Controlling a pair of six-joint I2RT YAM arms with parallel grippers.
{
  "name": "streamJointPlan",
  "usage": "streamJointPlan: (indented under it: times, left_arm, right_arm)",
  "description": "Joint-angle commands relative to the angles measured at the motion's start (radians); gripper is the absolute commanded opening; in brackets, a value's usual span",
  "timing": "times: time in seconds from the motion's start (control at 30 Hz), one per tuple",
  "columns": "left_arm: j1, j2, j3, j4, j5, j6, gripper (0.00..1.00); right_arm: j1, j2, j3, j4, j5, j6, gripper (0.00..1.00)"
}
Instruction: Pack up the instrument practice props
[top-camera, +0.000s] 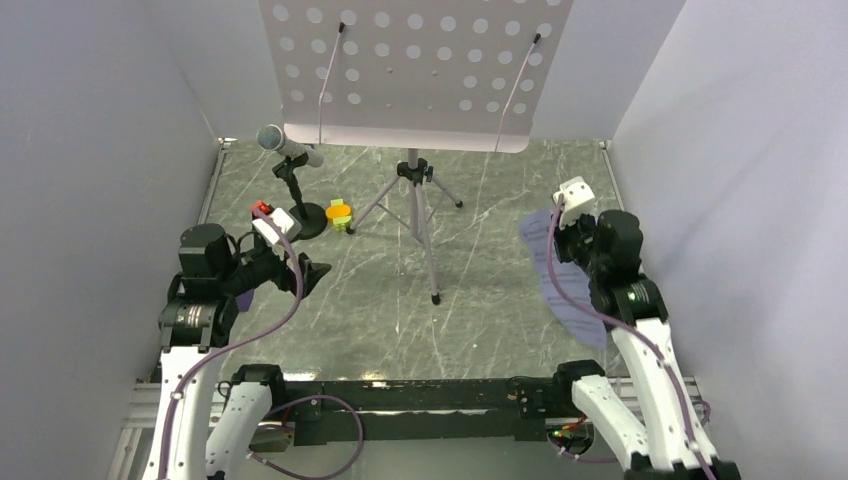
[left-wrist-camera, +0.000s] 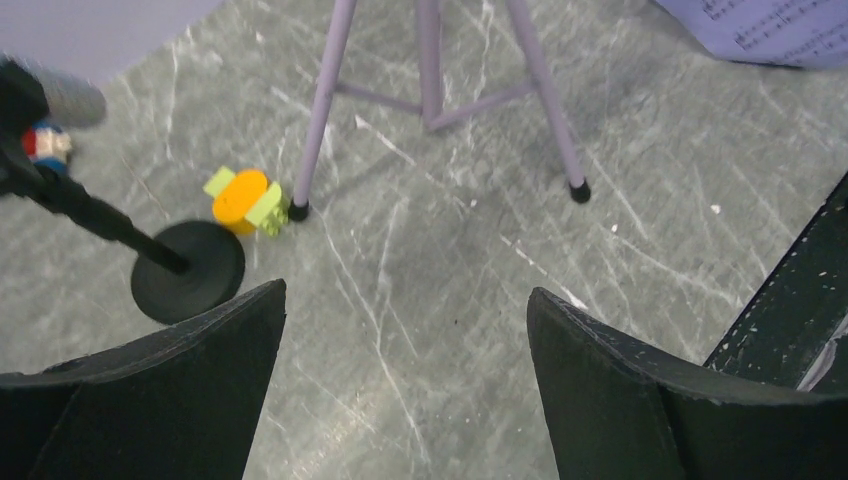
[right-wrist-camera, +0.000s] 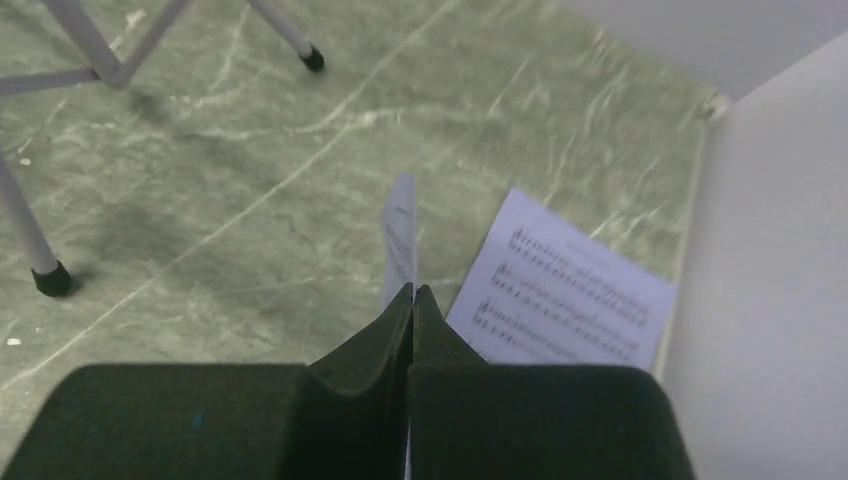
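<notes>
My right gripper is moving toward the wall and should keep going until the pages line up, because the held page (right-wrist-camera: 400, 235) hangs by its edge and the flat page (right-wrist-camera: 568, 285) lies clear.
The grey perforated music stand (top-camera: 415, 70) rises on its tripod legs (top-camera: 421, 215) at the back centre; the legs also show in the left wrist view (left-wrist-camera: 432, 70). The silver microphone (top-camera: 287, 145) leans on its black round base (top-camera: 311, 221), with the orange-and-yellow-green block (top-camera: 340, 215) beside it. My left gripper (top-camera: 312, 276) is open and empty, with the block (left-wrist-camera: 245, 200) and base (left-wrist-camera: 190, 272) ahead of it to the left. My right gripper (right-wrist-camera: 412, 292) is shut on a white sheet-music page (right-wrist-camera: 400, 235) seen edge-on. Another page (right-wrist-camera: 572, 285) lies flat by the right wall. A purple patch (top-camera: 247, 297) under the left wrist may be the metronome.
Grey walls close in the marbled table (top-camera: 380, 320) on the left, back and right. The pages (top-camera: 545, 250) lie at the right side under the right arm. A black rail (top-camera: 400, 395) runs along the near edge. A small red-and-blue thing (left-wrist-camera: 45, 145) sits behind the microphone.
</notes>
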Motion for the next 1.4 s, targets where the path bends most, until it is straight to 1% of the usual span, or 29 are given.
streamJointPlan:
  times: [0.0, 0.17, 0.3, 0.43, 0.5, 0.63, 0.77, 0.9, 1.07, 1.37]
  left_arm:
    - [0.037, 0.023, -0.048, 0.060, -0.024, 0.015, 0.93]
    - [0.061, 0.028, -0.067, 0.073, -0.012, 0.009, 0.94]
    - [0.067, 0.054, -0.078, 0.092, -0.014, 0.003, 0.94]
    - [0.071, 0.086, -0.090, 0.125, 0.005, -0.026, 0.94]
    - [0.074, 0.105, -0.085, 0.128, 0.015, -0.034, 0.93]
    - [0.084, 0.126, -0.076, 0.131, 0.017, -0.039, 0.93]
    - [0.109, 0.143, -0.058, 0.118, 0.045, -0.030, 0.93]
    - [0.140, 0.142, -0.066, 0.128, 0.071, -0.053, 0.93]
    - [0.155, 0.138, -0.066, 0.115, 0.101, -0.044, 0.93]
    - [0.157, 0.157, -0.048, 0.127, 0.105, -0.048, 0.93]
  right_arm:
    - [-0.182, 0.145, 0.013, 0.056, -0.282, 0.097, 0.00]
    - [-0.355, 0.313, 0.044, 0.110, -0.363, 0.057, 0.00]
    - [-0.426, 0.411, 0.060, 0.186, -0.356, 0.038, 0.00]
    - [-0.457, 0.500, 0.098, 0.243, -0.304, -0.007, 0.00]
    - [-0.461, 0.545, 0.105, 0.263, -0.260, -0.080, 0.00]
    - [-0.483, 0.609, 0.043, 0.392, -0.178, -0.217, 0.00]
    - [-0.502, 0.673, 0.016, 0.469, -0.159, -0.294, 0.00]
    - [-0.516, 0.720, 0.003, 0.558, -0.124, -0.329, 0.00]
    - [-0.549, 0.779, 0.035, 0.579, -0.114, -0.327, 0.00]
    - [-0.583, 0.892, 0.087, 0.621, -0.097, -0.395, 0.00]
